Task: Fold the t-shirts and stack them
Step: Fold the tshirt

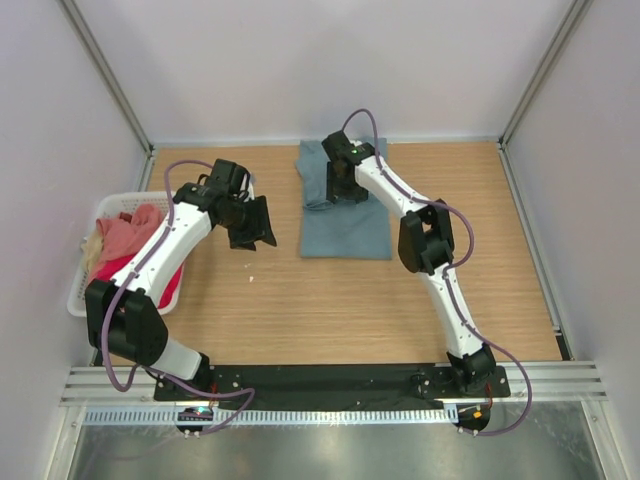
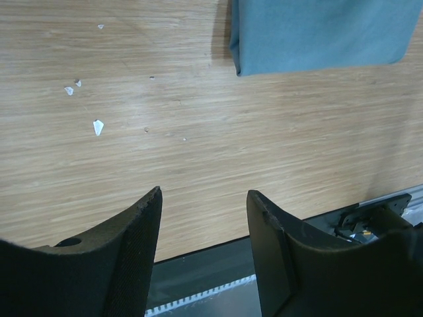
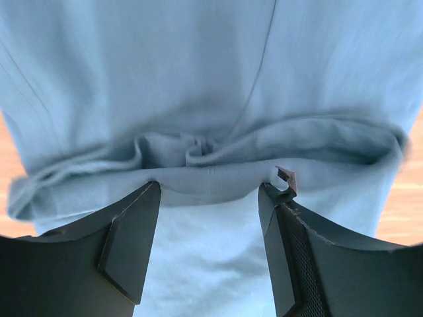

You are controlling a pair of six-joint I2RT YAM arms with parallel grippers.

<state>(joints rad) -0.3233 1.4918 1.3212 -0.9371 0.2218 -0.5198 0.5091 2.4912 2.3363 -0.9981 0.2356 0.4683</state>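
The grey-teal t-shirt's front part lies smooth and flat [image 1: 346, 236], so I expect the rear part [image 1: 315, 172] to slide along with it when I pull the t-shirt toward my base.
A grey-teal t-shirt [image 1: 350, 228] lies partly folded at the back middle of the table. My right gripper [image 1: 341, 186] hovers over its rear part, open. In the right wrist view its fingertips [image 3: 210, 186] rest against a rumpled fold of the grey-teal t-shirt [image 3: 198, 66], with the fold's edge spanning the gap between them. My left gripper [image 1: 258, 228] is open over bare wood to the left of the shirt, nothing between its fingers [image 2: 205, 191]. A corner of the t-shirt [image 2: 317, 33] shows at the top right of the left wrist view.
A white slotted basket [image 1: 76, 292] stands at the left edge. It holds a salmon pink shirt [image 1: 125, 235], a crimson-pink one [image 1: 172, 287] and a bit of cream cloth [image 1: 92, 246]. Small white flecks [image 2: 98, 125] lie on the wood. Walls enclose three sides of the table.
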